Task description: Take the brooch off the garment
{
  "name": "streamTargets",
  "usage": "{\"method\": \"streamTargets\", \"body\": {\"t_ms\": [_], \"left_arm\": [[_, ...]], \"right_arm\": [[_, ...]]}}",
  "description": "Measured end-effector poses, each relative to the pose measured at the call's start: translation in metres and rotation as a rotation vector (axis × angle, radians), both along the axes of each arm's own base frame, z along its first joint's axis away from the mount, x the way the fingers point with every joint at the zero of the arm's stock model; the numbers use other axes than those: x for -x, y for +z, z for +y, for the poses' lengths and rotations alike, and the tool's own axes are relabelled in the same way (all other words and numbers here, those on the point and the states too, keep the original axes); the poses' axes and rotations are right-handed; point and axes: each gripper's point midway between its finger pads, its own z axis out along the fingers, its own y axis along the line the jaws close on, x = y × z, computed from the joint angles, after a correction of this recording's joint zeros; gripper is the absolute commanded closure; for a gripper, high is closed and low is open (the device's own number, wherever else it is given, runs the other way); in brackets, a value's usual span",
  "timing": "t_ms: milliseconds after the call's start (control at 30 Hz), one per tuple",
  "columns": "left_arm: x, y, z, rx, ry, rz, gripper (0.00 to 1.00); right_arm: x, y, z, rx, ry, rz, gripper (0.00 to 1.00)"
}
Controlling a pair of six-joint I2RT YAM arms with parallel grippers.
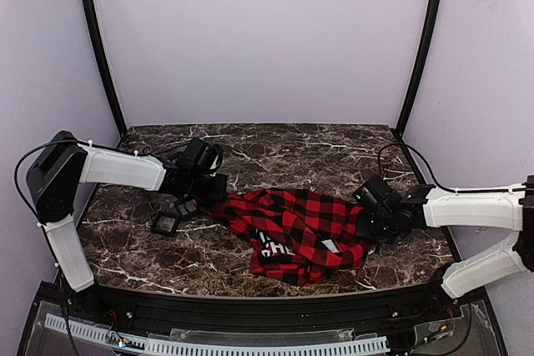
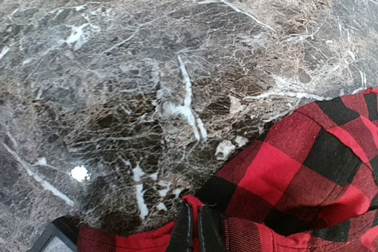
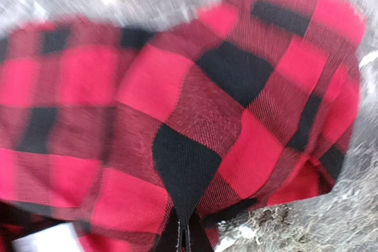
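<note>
The garment's folds are bunched up over the white letters point(image 1: 279, 244) and cover the brooch. Next, my left gripper lifts the garment's pinched edge point(image 1: 220, 208) and spreads the garment's front flat first.
The red-and-black plaid garment point(image 1: 296, 235) lies crumpled on the marble table, white letters showing on the plaid near its front. My left gripper point(image 1: 209, 200) is shut on the garment's left edge; in the left wrist view its jaws point(image 2: 195, 228) pinch a red fold of the garment point(image 2: 307, 163). My right gripper point(image 1: 367, 227) is shut on the garment's right edge; in the right wrist view its jaws point(image 3: 183, 234) pinch the plaid cloth point(image 3: 195, 104). The brooch is hidden or out of view.
A small black square frame point(image 1: 164, 223) lies on the marble table point(image 1: 292, 147) just left of the garment, below my left arm; its corner shows in the left wrist view point(image 2: 56, 239). Black posts and pale walls surround the table.
</note>
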Motion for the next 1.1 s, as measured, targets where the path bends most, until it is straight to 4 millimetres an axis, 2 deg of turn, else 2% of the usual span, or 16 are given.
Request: {"method": "streamTargets", "body": {"t_ms": [67,133,167,267,367,433,500,667,867,967,1033,1100], "left_arm": [[0.005,0.016,0.01,0.004,0.005,-0.055,0.99],[0.007,0.05,0.016,0.028,0.0,-0.14,0.99],[0.007,0.071,0.017,0.048,-0.006,-0.19,0.99],[0.008,0.153,0.019,0.128,-0.031,-0.378,0.99],[0.019,0.226,0.027,0.194,-0.057,-0.542,0.99],[0.032,0.271,0.033,0.238,-0.084,-0.638,0.99],[0.049,0.308,0.039,0.28,-0.119,-0.718,0.99],[0.095,0.391,0.052,0.385,-0.229,-0.869,0.99],[0.14,0.475,0.062,0.494,-0.332,-0.985,0.99],[0.157,0.499,0.064,0.559,-0.373,-1.003,0.99],[0.16,0.501,0.061,0.589,-0.388,-0.987,0.99],[0.154,0.494,0.055,0.603,-0.388,-0.949,0.99]], "right_arm": [[-0.008,0.028,0.004,-0.048,-0.002,-0.072,1.0],[-0.018,0.07,0.009,-0.116,0.005,-0.178,1.0],[-0.023,0.096,0.012,-0.158,0.01,-0.243,1.0],[-0.028,0.174,0.012,-0.266,0.037,-0.437,1.0],[-0.018,0.254,0.003,-0.357,0.085,-0.64,1.0],[-0.008,0.293,-0.004,-0.388,0.126,-0.75,1.0],[0.005,0.324,-0.009,-0.409,0.182,-0.844,1.0],[0.034,0.378,-0.015,-0.421,0.321,-1.01,1.0],[0.055,0.422,-0.022,-0.418,0.398,-1.129,1.0],[0.059,0.429,-0.027,-0.409,0.397,-1.158,1.0],[0.057,0.427,-0.03,-0.399,0.373,-1.161,1.0],[0.049,0.414,-0.036,-0.372,0.32,-1.147,1.0]]}}
